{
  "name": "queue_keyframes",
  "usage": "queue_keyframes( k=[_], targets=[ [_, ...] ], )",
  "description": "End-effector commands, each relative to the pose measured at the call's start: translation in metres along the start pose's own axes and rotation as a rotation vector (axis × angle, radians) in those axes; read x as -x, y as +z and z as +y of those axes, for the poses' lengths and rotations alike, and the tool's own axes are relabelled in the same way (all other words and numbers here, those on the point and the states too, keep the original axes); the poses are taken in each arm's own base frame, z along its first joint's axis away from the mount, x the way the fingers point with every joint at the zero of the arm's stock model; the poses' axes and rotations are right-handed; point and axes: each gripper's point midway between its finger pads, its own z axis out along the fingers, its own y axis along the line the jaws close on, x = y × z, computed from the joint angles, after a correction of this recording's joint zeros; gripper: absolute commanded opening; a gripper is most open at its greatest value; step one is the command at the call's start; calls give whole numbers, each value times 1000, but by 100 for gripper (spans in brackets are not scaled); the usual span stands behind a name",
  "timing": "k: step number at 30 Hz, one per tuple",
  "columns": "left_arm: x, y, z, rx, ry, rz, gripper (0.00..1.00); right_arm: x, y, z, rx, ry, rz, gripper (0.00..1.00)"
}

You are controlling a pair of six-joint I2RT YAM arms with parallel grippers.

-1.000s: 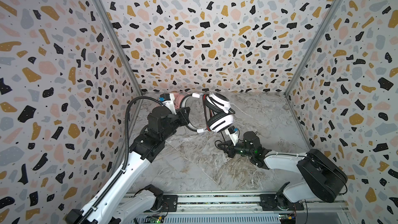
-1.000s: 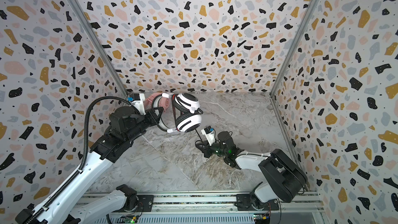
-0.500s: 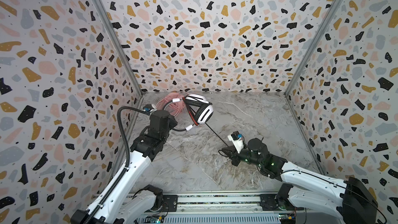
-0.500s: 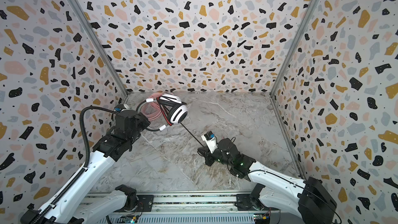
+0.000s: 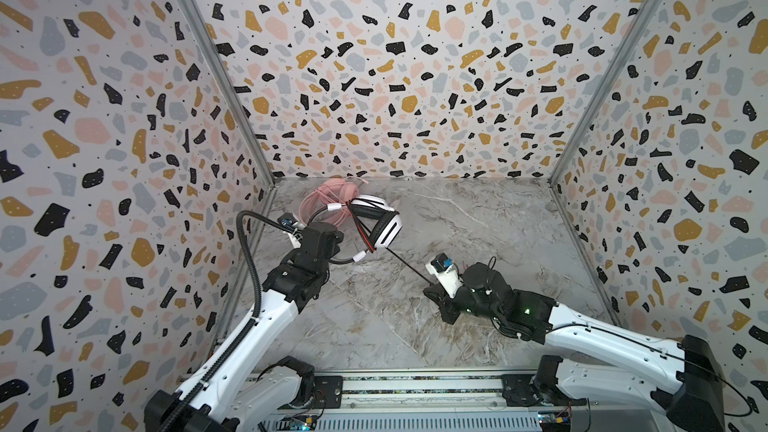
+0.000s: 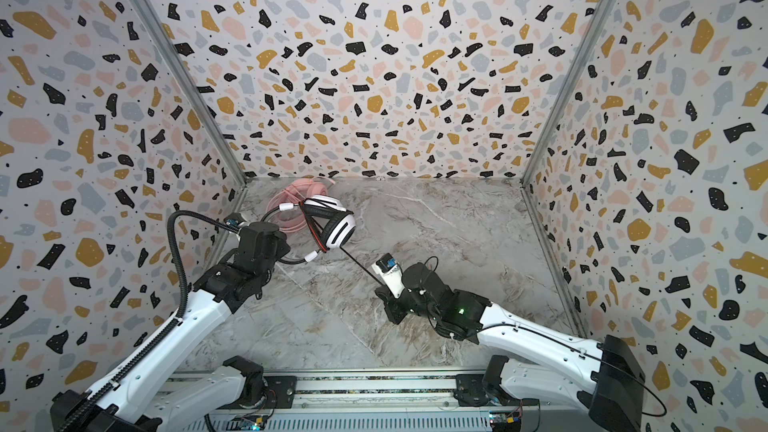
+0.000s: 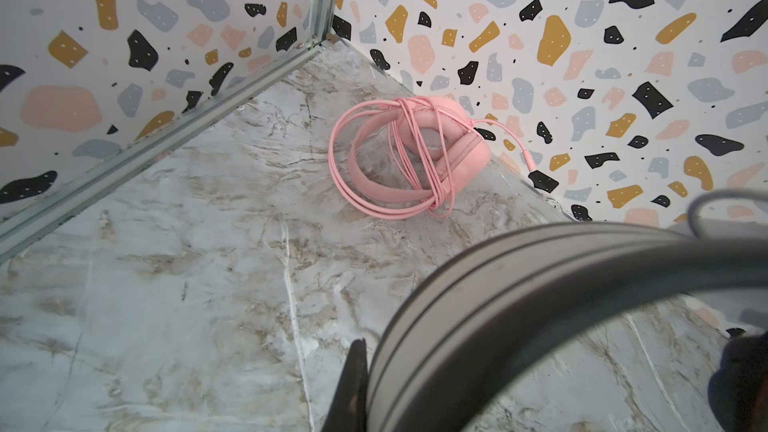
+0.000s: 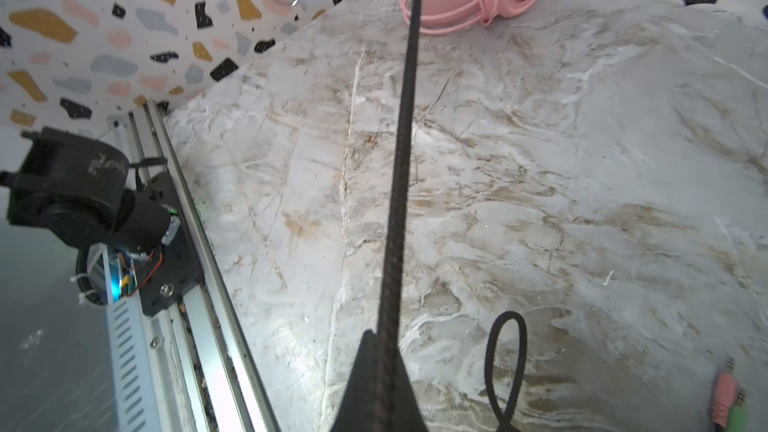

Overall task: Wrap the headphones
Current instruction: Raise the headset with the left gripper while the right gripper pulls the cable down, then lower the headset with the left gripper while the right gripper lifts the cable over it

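Note:
The cable runs taut from the ear cups [image 5: 408, 264], so my right gripper should carry the cable back round the headphones [image 5: 374, 221] while my left gripper brings them nearer.
The white headphones with black stripes [image 5: 388, 228] [image 6: 338, 228] hang above the marble floor at the back left. My left gripper [image 5: 334, 257] is shut on their headband [image 7: 478, 305], which fills the left wrist view beside one black finger [image 7: 355, 371]. Their black cable [image 5: 405, 265] [image 8: 401, 151] runs taut from the ear cups to my right gripper [image 5: 432, 289] [image 8: 380, 351], which is shut on it low over the floor. The pink headphones [image 5: 332, 197] [image 7: 411, 160] lie in the back left corner with their pink cable wound round them.
A slack loop of the black cable [image 8: 505, 351] and its pink and green plugs [image 8: 725, 401] hang in the air beside my right gripper. Terrazzo walls close in the left, back and right. The rail with the arm bases [image 5: 415, 388] runs along the front.
My left arm has carried the white headphones left and lower, toward the pink pair. My right arm has drawn back toward the front, and the cable between the two now runs straight and taut.

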Motion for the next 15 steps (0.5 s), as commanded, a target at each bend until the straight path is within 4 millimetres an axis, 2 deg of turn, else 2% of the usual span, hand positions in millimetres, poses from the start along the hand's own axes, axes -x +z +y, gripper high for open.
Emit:
queue_keyframes(
  k=[1, 5, 8, 12, 15],
  targets=[
    [51, -8, -17, -13, -152, -228, 0, -10, -1, 16, -6, -85, 100, 1],
    [40, -9, -28, -9, -90, -223, 0, 8, -1, 33, -12, -157, 91, 1],
    [31, -10, -29, 21, -11, -232, 0, 28, -11, 35, -34, -193, 48, 2],
    [15, -8, -31, 24, 114, -209, 0, 56, -30, 17, -160, -237, -9, 3],
    [1, -7, -38, 4, 229, -175, 0, 76, -44, -4, -282, -251, -50, 5]
  ],
)
